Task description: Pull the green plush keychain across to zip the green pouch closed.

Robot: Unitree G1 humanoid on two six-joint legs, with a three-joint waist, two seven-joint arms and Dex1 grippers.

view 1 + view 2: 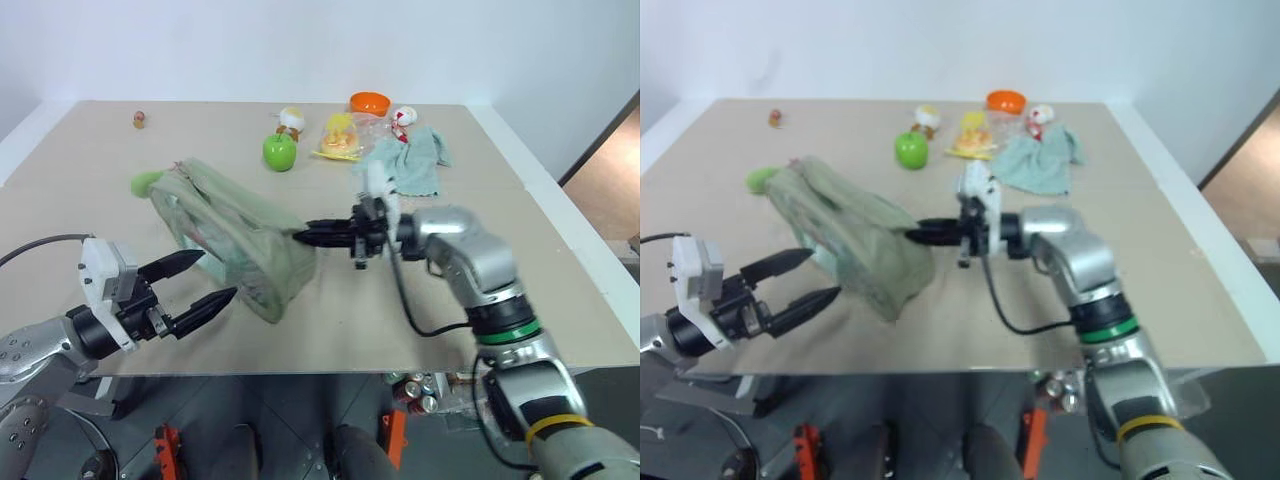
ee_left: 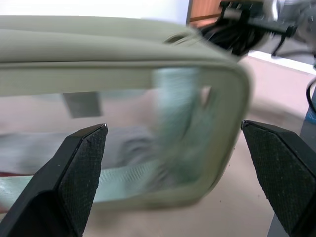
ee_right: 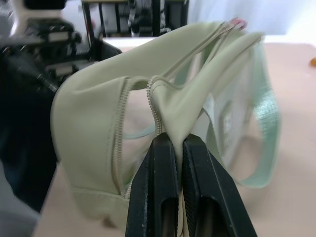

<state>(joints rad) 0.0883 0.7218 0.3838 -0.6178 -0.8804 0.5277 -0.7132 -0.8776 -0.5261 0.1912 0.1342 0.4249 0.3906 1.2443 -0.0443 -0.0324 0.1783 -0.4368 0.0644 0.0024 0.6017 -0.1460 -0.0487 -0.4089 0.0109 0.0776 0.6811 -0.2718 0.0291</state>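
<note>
The green pouch should keep its boxy shape when I hold its fabric and pull the keychain, because the rounded rim keeps its curve around the clear window.
The green pouch lies slanted in the middle of the table, its clear window side toward me. The green plush keychain sits at the pouch's far left end. My right gripper reaches in from the right and is shut on the pouch's fabric edge beside the zipper, lifting that end a little. In the right wrist view the fingers pinch a fold of the fabric. My left gripper is open just in front of the pouch's near side, the pouch's rim showing beyond its fingertips.
At the back of the table are a shiny green apple, a yellow packet, an orange bowl, a pale teal cloth and small toys. The table's front edge runs just below both arms.
</note>
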